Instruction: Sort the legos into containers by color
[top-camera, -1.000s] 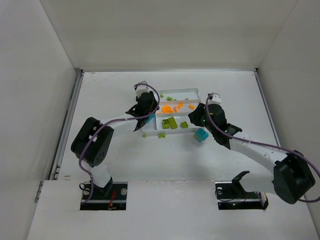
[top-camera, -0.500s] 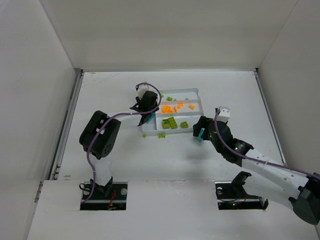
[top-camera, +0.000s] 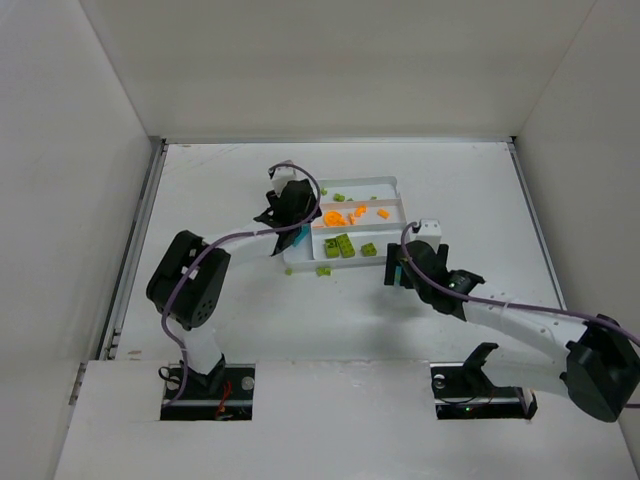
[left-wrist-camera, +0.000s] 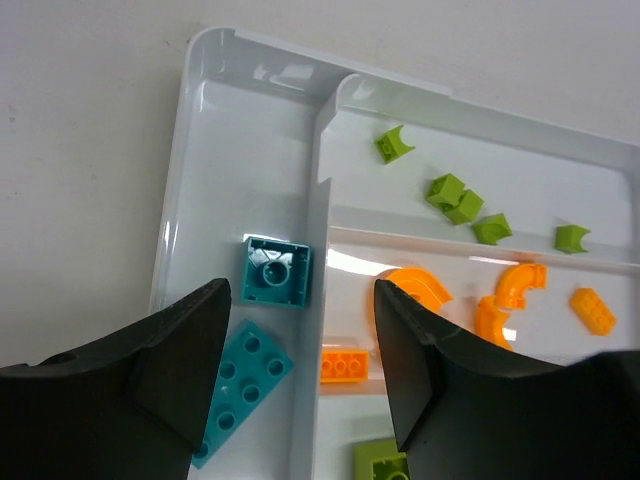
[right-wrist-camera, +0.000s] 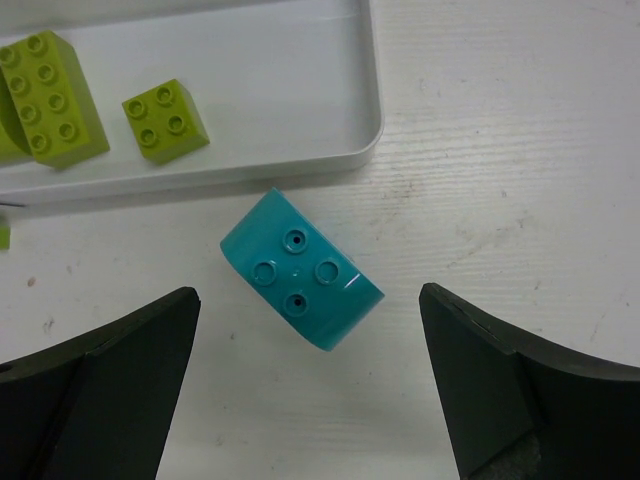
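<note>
The teal rounded brick is on the other side of the tray from the teal compartment, so next my right gripper picks it up and brings it to my left gripper.
The white tray holds sorted legos. In the left wrist view its left compartment has a teal square brick and a teal flat plate. Orange pieces and lime green pieces lie in the other compartments. My left gripper hangs open above the divider, holding nothing. A teal rounded brick lies on the table just outside the tray corner. My right gripper stands wide open straddling it, not touching it. Three lime bricks sit in the near compartment.
A loose lime green lego and a smaller bit lie on the table at the tray's near edge. White walls enclose the table on the left, the right and the back.
My right gripper has opened wide and swung from the tray's right side to over the teal brick on the table. My left jaws have widened above the teal compartment.
</note>
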